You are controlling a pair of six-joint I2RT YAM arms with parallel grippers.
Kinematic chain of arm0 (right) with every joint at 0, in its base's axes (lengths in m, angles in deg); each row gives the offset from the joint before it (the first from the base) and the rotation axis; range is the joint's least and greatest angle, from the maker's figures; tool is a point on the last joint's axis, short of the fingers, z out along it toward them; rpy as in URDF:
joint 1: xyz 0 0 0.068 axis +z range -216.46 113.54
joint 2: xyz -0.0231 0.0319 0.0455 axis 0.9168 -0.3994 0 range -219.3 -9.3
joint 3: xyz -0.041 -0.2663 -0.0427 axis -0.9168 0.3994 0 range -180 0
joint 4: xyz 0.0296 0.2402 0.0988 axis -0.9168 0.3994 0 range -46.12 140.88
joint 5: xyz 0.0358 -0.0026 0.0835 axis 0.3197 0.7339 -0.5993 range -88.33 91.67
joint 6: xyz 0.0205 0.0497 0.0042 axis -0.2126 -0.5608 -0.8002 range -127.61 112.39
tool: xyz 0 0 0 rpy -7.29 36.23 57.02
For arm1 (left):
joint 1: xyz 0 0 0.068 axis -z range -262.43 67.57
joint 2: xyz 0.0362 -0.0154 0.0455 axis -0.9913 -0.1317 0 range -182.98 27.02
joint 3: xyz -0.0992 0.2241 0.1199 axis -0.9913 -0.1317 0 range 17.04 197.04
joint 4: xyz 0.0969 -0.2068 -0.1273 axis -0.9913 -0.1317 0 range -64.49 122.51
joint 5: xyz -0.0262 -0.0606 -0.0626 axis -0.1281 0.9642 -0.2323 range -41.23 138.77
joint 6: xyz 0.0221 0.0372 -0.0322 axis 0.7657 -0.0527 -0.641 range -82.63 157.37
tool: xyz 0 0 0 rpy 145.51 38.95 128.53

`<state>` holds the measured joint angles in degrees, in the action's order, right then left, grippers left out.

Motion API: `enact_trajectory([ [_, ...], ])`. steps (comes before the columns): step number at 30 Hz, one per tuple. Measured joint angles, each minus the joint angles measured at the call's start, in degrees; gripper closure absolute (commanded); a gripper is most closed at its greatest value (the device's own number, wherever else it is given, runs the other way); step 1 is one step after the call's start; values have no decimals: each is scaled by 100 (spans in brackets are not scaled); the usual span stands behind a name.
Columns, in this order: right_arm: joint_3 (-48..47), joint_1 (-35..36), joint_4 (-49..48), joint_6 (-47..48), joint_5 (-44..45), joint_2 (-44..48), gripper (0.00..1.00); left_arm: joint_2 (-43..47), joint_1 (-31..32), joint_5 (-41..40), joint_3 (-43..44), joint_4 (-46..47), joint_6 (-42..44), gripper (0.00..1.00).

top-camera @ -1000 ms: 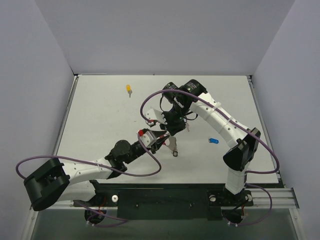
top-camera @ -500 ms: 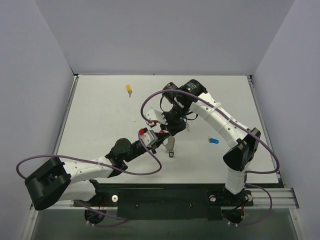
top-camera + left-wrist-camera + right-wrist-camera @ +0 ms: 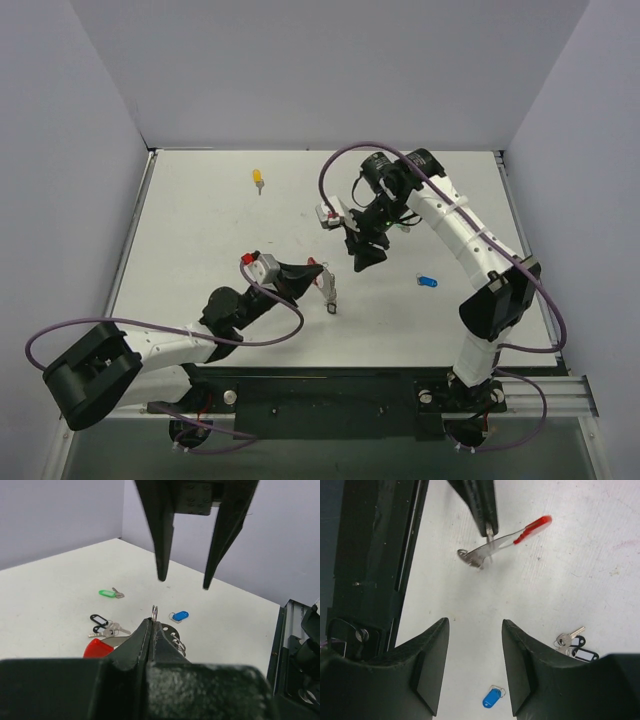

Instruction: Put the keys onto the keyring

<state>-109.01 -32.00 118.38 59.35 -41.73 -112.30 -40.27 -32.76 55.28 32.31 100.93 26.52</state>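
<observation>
The keyring [image 3: 479, 553] is hanging from the robot's left gripper, short of the blue key, so the right gripper should grasp the top ring [image 3: 154, 612] and set the keyring down flat nearby.
The keyring [image 3: 328, 292], a flat silver piece with a red arc end, hangs just above the table from my left gripper [image 3: 313, 275]. In the left wrist view the left gripper [image 3: 152, 622] is shut on a small ring at the keyring's [image 3: 173, 630] top. My right gripper [image 3: 365, 258] hovers open a little behind and to the right of it, nothing between its fingers [image 3: 434, 665]. A blue key [image 3: 427, 282] lies on the table to the right, below the right gripper [image 3: 475, 622]. The green key [image 3: 107, 593] and black keys [image 3: 100, 622] lie beyond the keyring; a yellow key [image 3: 258, 178] lies far back left.
The black mounting rail [image 3: 370, 555] runs along the table's near edge. Grey walls close the table on three sides. The right arm's fingers [image 3: 161, 535] hang above and beyond the left gripper's tip. Purple cables loop off both arms.
My right gripper opened, let go of the keyring and drew back to the right. My left gripper shut on the keyring and carried it slightly left.
</observation>
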Motion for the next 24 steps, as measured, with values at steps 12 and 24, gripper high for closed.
enact_trajectory([
  [12, 487, -225, 7, 420, -1353, 426, 62, -271, -214, 114, -188, 297, -1211, 100],
  [24, 584, -94, -232, -85, -1655, 142, 66, -271, -177, 354, 26, 356, -1401, 100],
])
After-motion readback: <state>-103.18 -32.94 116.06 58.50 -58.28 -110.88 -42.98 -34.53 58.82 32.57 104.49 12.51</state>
